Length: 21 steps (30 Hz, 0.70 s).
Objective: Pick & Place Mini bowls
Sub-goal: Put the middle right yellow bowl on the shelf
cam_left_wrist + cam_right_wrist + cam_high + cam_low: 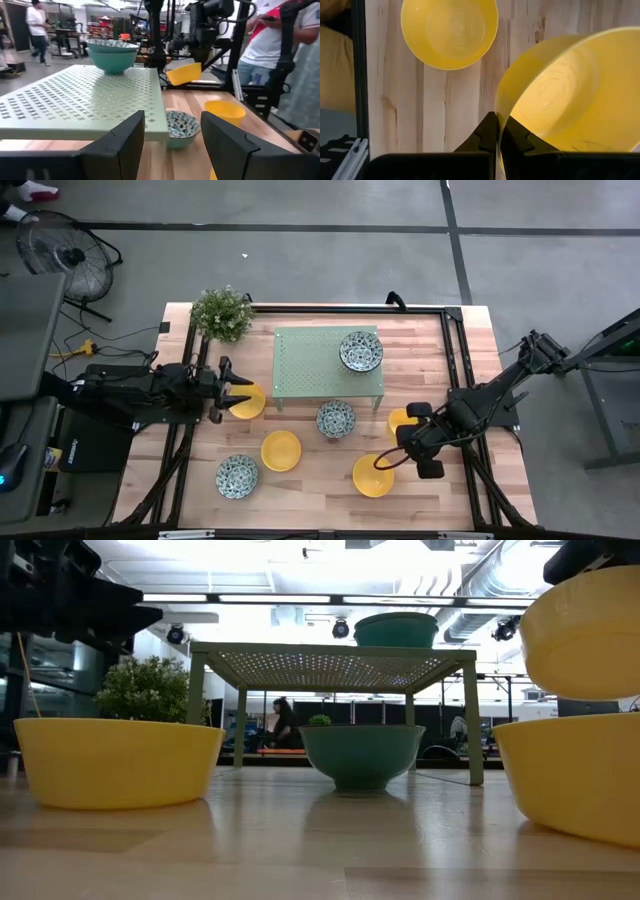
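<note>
My right gripper is holding the yellow bowl a long way from the stand's empty end [304, 364], so my left gripper needs to move across and grab the bowl's free rim [391, 421].
Four yellow mini bowls show. One [247, 401] lies under my open left gripper [238, 387], which hovers at the stand's left end. One [281, 450] and another [372, 475] rest near the table's near edge. The fourth [401, 420] is held by my right gripper [412, 428], right of the stand. Patterned bowls sit on the table [335, 419], [237, 476] and on the stand [360, 351]. In the left wrist view the one on the stand [112, 50] looks like two stacked. My right gripper [499, 131] is shut on the yellow bowl's rim [501, 107], one finger inside the bowl and one outside. The fingers come from above, pointing down. The bowl [184, 73] is lifted clear of the table and tilted, beyond another yellow bowl [570, 780].
The pale green perforated stand [305, 365] stands at the table's middle, toward the far edge. A small leafy plant [222, 313] sits at the far left corner. A black frame [455, 340] runs along the table's edges. People [272, 35] stand beyond the table.
</note>
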Available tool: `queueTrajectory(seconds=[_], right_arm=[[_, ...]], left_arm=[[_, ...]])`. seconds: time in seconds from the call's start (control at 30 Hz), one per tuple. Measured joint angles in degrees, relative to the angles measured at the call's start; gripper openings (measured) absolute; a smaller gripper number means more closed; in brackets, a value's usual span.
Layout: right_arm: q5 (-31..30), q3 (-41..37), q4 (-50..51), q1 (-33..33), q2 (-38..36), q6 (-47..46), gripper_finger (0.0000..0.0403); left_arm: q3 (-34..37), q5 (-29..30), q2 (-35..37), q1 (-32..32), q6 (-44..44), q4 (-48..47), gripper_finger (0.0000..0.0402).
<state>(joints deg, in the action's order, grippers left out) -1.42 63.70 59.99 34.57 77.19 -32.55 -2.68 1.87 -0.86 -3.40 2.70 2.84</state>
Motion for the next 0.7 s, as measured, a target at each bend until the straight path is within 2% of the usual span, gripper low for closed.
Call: queueTrajectory(seconds=[0.1, 0.23, 0.3, 0.53, 0.7], right_arm=[[-0.4, 0.0, -0.5, 0.0, 0.0, 1.8, 0.0], [-0.4, 0.0, -1.0, -0.2, 0.0, 3.0, 0.0], [-0.4, 0.0, -1.3, -0.2, 0.0, 3.1, 0.0], [-0.2, 2.2, -1.6, -0.2, 0.1, 5.0, 0.0], [-2.3, 8.3, -0.6, -0.2, 1.7, 8.7, 0.0]], left_arm=[[0.0, 0.9, 0.0, 0.0, -6.1, -1.0, 0.0191], [0.0, 7.2, 0.0, 0.0, -10.6, -1.3, 0.0191], [0.0, 8.0, 0.0, 0.0, -14.0, -0.5, 0.0191], [0.0, 0.8, -2.0, 0.0, -20.3, 2.1, 0.0191], [-0.1, -0.2, -6.5, 0.0, -22.1, 7.6, 0.0191]])
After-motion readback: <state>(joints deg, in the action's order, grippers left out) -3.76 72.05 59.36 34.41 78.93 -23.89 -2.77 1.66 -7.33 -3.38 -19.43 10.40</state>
